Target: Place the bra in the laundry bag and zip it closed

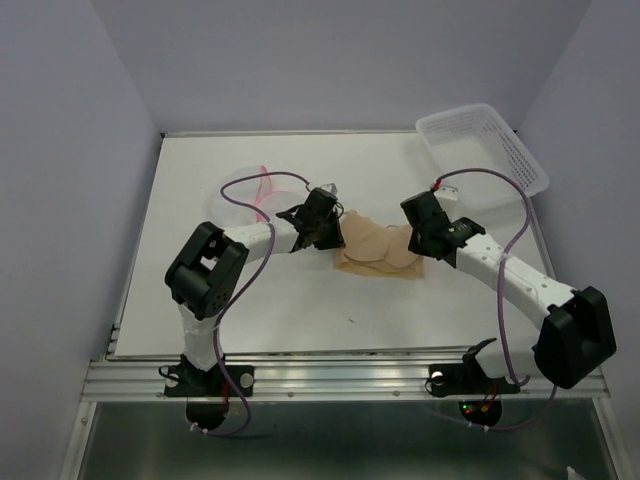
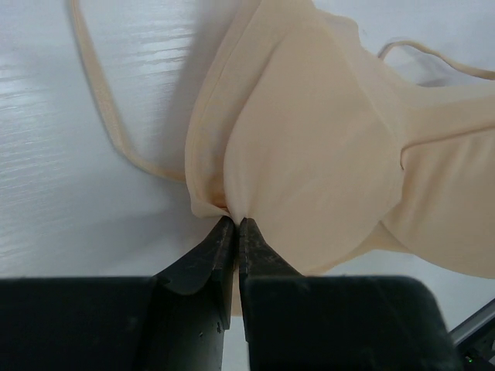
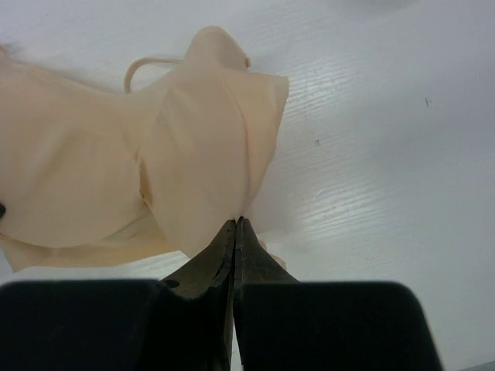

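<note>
The bra's cups [image 1: 383,247] are spread out side by side, so before bagging I need my right gripper to fold its cup over toward the bra's edge at my left gripper [image 1: 346,244].
The peach-beige bra [image 1: 377,250] lies near the middle of the white table between my two grippers. My left gripper [image 1: 327,232] is shut on the bra's left edge; in the left wrist view its tips [image 2: 235,224] pinch a fold of the bra [image 2: 317,154]. My right gripper [image 1: 420,243] is shut on the bra's right edge; in the right wrist view its tips [image 3: 237,222] pinch the bra [image 3: 193,154]. The white mesh laundry bag [image 1: 245,189] with its pink zipper rim lies at the back left, behind my left gripper.
A white slotted plastic basket [image 1: 484,145] stands at the back right corner. A thin bra strap [image 2: 108,124] trails over the table in the left wrist view. Purple cables run along both arms.
</note>
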